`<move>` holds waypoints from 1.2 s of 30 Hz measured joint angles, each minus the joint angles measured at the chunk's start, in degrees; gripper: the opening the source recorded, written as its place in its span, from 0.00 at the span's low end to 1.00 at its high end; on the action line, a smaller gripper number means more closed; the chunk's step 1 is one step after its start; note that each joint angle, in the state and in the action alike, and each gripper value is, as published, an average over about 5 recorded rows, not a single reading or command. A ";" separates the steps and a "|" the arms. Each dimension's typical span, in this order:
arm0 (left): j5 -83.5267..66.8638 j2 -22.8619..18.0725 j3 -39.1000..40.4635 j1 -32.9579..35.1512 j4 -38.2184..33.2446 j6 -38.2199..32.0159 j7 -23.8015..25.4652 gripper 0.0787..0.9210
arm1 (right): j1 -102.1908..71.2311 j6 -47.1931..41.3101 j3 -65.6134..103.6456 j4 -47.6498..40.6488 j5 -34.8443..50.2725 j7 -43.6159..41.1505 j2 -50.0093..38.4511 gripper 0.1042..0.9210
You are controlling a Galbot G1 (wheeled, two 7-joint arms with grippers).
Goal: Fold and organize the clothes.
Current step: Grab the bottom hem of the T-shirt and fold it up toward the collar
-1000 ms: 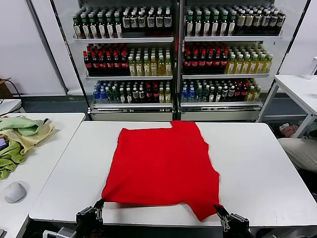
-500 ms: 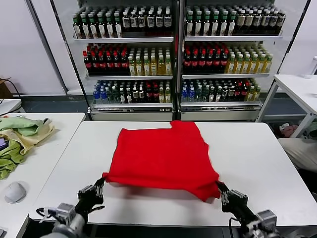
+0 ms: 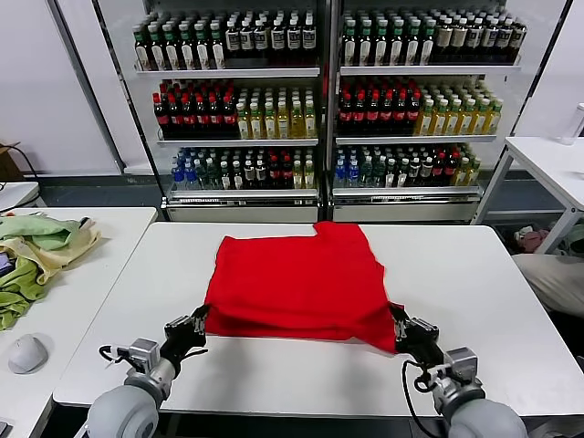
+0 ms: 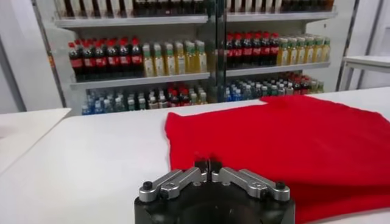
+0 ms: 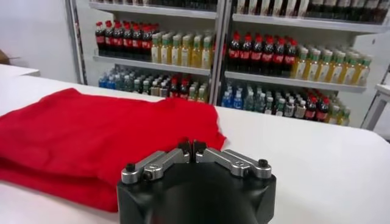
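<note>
I can see the red T-shirt's lower layer poking out past the fold in my left gripper, so next I open my fingers and grab that layer's near corner before I pull it closer.
The bright red T-shirt lies on the white table, its near part lifted and doubled back over the rest. My left gripper is shut on the shirt's near left corner. My right gripper is shut on its near right corner. In the left wrist view the gripper is closed, with red cloth just beyond the tips. In the right wrist view the gripper is closed at the edge of the red cloth. Only the plain side shows.
Pale green and yellow cloths and a grey mouse lie on the side table at left. Drink shelves stand behind the table. Another white table is at the right.
Both grippers have moved from the table's front edge toward the far side, carrying the shirt's near hem up and back over the shirt. The visible red area is now shorter.
</note>
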 measured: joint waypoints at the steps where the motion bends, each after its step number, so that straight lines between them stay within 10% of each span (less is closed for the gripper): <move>1: -0.02 -0.04 0.16 -0.40 0.40 0.00 0.20 0.01 | 0.43 -0.10 -0.17 -0.29 -0.18 0.10 0.01 0.02; 36: 0.97 -0.85 1.75 -7.84 11.10 0.03 4.40 0.03 | 10.42 -3.07 -5.84 -10.43 -5.05 0.66 2.17 0.13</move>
